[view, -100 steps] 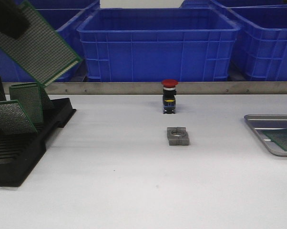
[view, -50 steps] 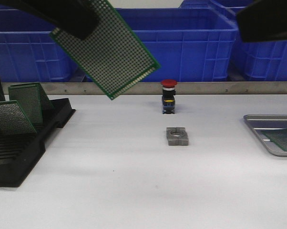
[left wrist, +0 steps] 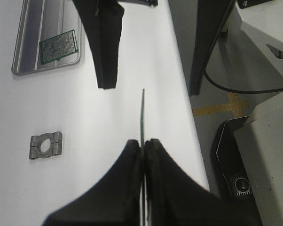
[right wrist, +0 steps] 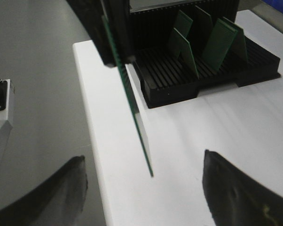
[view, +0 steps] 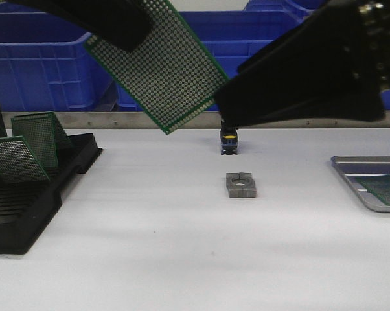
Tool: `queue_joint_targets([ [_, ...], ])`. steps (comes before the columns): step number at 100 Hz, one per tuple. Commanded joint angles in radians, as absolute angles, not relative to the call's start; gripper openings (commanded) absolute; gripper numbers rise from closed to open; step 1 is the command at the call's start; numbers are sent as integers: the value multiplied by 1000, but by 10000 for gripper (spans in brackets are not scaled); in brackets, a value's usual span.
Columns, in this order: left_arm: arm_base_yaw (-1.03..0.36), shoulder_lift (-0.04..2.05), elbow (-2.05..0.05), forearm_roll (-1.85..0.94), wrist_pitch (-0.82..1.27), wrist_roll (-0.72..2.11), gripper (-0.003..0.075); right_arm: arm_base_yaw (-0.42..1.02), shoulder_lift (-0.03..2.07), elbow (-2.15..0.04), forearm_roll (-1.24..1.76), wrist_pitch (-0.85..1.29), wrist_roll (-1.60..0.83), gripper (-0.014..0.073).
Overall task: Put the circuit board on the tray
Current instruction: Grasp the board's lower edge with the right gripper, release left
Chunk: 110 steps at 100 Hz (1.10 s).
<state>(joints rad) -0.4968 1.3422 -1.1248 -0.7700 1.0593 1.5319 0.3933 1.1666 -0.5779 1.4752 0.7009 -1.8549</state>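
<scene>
Next, my right gripper grabs the board's free edge (view: 206, 83) before my left gripper opens, because the tray (view: 375, 183) is far from my left gripper, which is holding the circuit board.
My left gripper (view: 131, 37) is shut on a green perforated circuit board (view: 162, 71) and holds it tilted, high above the table left of centre. In the left wrist view the board (left wrist: 142, 110) shows edge-on between the closed fingers (left wrist: 132, 155). My right gripper (view: 226, 107) is open, its tips close to the board's lower right edge. In the right wrist view the board's edge (right wrist: 127, 99) hangs between the spread fingers (right wrist: 75, 174). The silver tray (view: 350, 170) lies at the right table edge with another board (view: 386, 189) in it; it also shows in the left wrist view (left wrist: 24, 52).
A black slotted rack (view: 26, 214) at the left holds several upright boards (view: 36, 136). A push-button switch (view: 229, 142) and a grey metal clamp (view: 241, 184) sit mid-table. Blue crates (view: 46, 65) line the back behind a metal rail.
My left gripper carried the board rightward from above the rack to left of centre. My right arm came in from the upper right, up to the board, and now hides the switch's red cap.
</scene>
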Motion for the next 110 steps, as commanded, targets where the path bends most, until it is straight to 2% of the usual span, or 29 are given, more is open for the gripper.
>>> queue_joint_targets([
  [1,-507,1319,-1154,-835,1042,1521,-20,421,1197,-634,1551,724,-1869,537],
  [12,-507,1319,-1154,-835,1042,1521,-20,450,1231,-655,1574,725,-1869,534],
  [17,-507,1319,-1154,-835,1042,1521,-20,454,1238,-657,1586,725,-1869,503],
  [22,-507,1319,-1154,-835,1042,1521,-20,454,1241,-657,1588,725,-1869,440],
  [41,-507,1319,-1154,-835,1035,1521,-20,454,1241,-657,1588,725,-1869,101],
  [48,-507,1319,-1154,-835,1035,1521,-20,454,1241,-657,1588,728,-1869,22],
  [61,-507,1319,-1154,-835,1021,1521,-11,454,1241,-657,1588,730,-1869,-52],
  [70,-505,1319,-1154,-835,1013,1521,66,454,1241,-657,1588,729,-1869,-61],
  [75,-505,1319,-1154,-835,1002,1521,136,454,1241,-657,1588,729,-1869,-61],
  [87,-505,1319,-1154,-835,955,1521,362,454,1241,-656,1588,710,-1868,-61],
  [94,-505,1319,-1154,-835,930,1521,456,454,1241,-656,1588,691,-1865,-61],
  [101,-505,1319,-1154,-833,905,1521,494,451,1241,-656,1588,649,-1827,-61],
  [110,-505,1319,-1154,-831,867,1521,494,433,1241,-654,1588,564,-1719,-61],
])
